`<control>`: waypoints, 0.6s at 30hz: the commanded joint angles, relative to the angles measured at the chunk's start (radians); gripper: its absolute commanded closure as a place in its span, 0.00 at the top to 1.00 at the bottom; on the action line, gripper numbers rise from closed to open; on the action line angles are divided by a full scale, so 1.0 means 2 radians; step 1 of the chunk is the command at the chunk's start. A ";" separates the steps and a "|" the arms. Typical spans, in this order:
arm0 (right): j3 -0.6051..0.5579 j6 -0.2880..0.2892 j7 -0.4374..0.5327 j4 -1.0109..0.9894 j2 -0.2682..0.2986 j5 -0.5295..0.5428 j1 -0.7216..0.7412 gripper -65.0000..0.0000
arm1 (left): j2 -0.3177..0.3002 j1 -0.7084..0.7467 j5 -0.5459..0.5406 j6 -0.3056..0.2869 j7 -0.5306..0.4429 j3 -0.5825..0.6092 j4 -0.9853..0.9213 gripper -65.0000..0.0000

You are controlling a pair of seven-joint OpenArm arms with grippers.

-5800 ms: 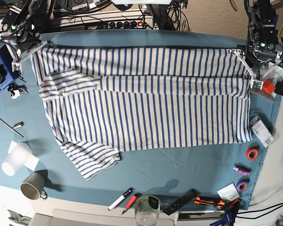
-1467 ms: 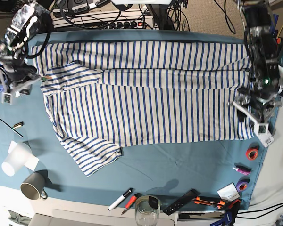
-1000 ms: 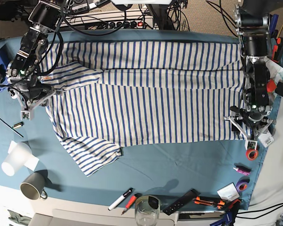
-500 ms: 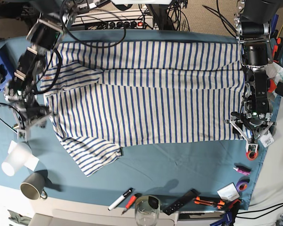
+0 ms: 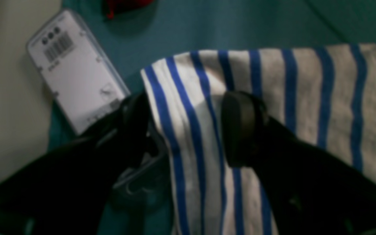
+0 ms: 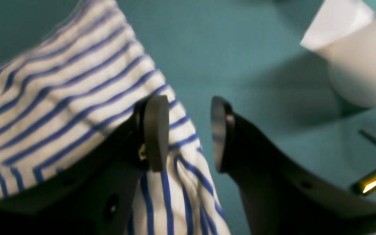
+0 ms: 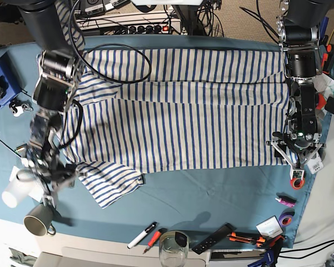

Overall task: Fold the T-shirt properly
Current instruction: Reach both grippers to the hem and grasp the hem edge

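My right gripper needs to grab the sleeve's outer edge (image 7: 85, 176) and fold it in first, because the sleeve (image 7: 107, 193) by my right gripper sticks out past the shirt's lower edge.
The white, blue-striped T-shirt (image 7: 183, 111) lies spread flat on the teal table cloth (image 7: 211, 194). My left gripper (image 7: 294, 160) is at the shirt's lower right corner. In the left wrist view it (image 5: 188, 127) is open, and the shirt's corner (image 5: 305, 91) lies between the two pads. My right gripper (image 7: 51, 179) is low at the lower left sleeve. The right wrist view shows it (image 6: 188, 133) open, with the striped sleeve edge (image 6: 60, 91) running under the gap.
A white barcoded box (image 5: 73, 68) and an orange tape roll (image 7: 296, 181) lie beside the left gripper. A white cup (image 7: 15, 190) and a grey mug (image 7: 38, 221) stand close to the right gripper, with a hex key (image 7: 4, 143) nearby. Pens, tools and a glass (image 7: 172, 249) line the front edge.
My right arm has swept down the shirt's left side to the lower sleeve, and its jaws have opened wider. The left gripper has moved down to the lower right corner and opened.
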 commanded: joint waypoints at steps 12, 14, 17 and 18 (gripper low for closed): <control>-0.073 -0.052 0.017 -0.101 0.007 -0.034 0.019 0.34 | -0.008 -0.014 0.002 0.003 -0.009 -0.002 0.008 0.55; -0.073 -0.052 0.018 -0.101 0.007 -0.034 0.018 0.33 | -0.008 -0.014 0.002 0.003 -0.009 -0.002 0.008 0.55; -0.073 -0.054 0.006 -0.100 0.007 -0.034 0.018 0.14 | -0.008 -0.014 0.002 0.003 -0.009 -0.002 0.008 0.55; -0.073 -0.057 -0.001 -0.099 0.007 -0.034 0.018 0.06 | -0.008 -0.014 0.002 0.003 -0.009 -0.002 0.008 0.55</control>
